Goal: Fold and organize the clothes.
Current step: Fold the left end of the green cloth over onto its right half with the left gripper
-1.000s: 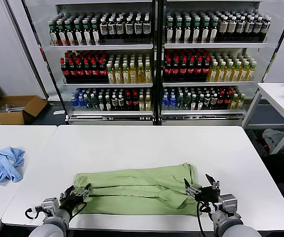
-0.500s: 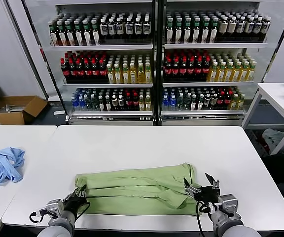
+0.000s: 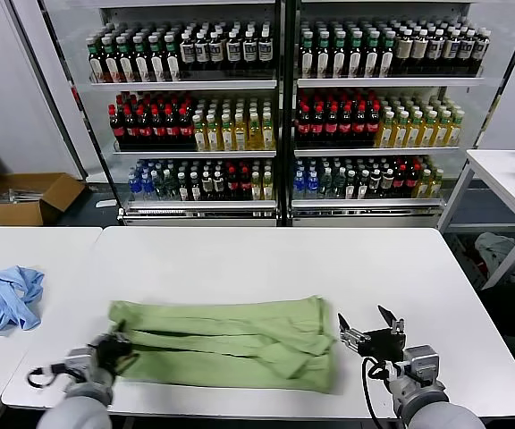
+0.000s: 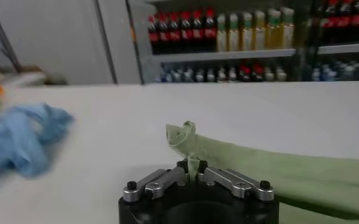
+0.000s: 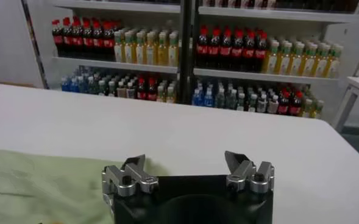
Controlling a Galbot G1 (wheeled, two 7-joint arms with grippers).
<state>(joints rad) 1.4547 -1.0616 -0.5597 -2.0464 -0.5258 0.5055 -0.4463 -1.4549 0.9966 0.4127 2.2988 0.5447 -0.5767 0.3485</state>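
Note:
The green shirt is stretched out long and my left gripper holds the shirt's end [image 3: 125, 313], so I should fold that end back over the shirt's far end [image 3: 315, 332].
The clothes [image 3: 226, 344], a light green shirt folded into a long band, lie across the front of the white table [image 3: 266, 259]. My left gripper [image 3: 114, 350] sits at the band's left end, shut on a pinch of the green cloth. In the left wrist view the jaws [image 4: 193, 165] meet on a small upright fold, and the shirt [image 4: 277, 173] trails away over the table. My right gripper [image 3: 371, 326] stands open just past the band's right end, nothing between its fingers. The right wrist view shows that gripper [image 5: 185, 163] over bare table, with the shirt [image 5: 39, 182] beside one fingertip.
A crumpled light blue garment [image 3: 7, 298] lies on the neighbouring table to the left, also seen as the blue garment [image 4: 21, 137] in the left wrist view. Drink shelves [image 3: 280, 107] fill the back. A cardboard box [image 3: 34, 192] and a side table [image 3: 508, 179] flank the scene.
My left gripper has closed on the shirt's left end and drawn it leftward. The whole band has slid left, away from the right gripper, which stays open.

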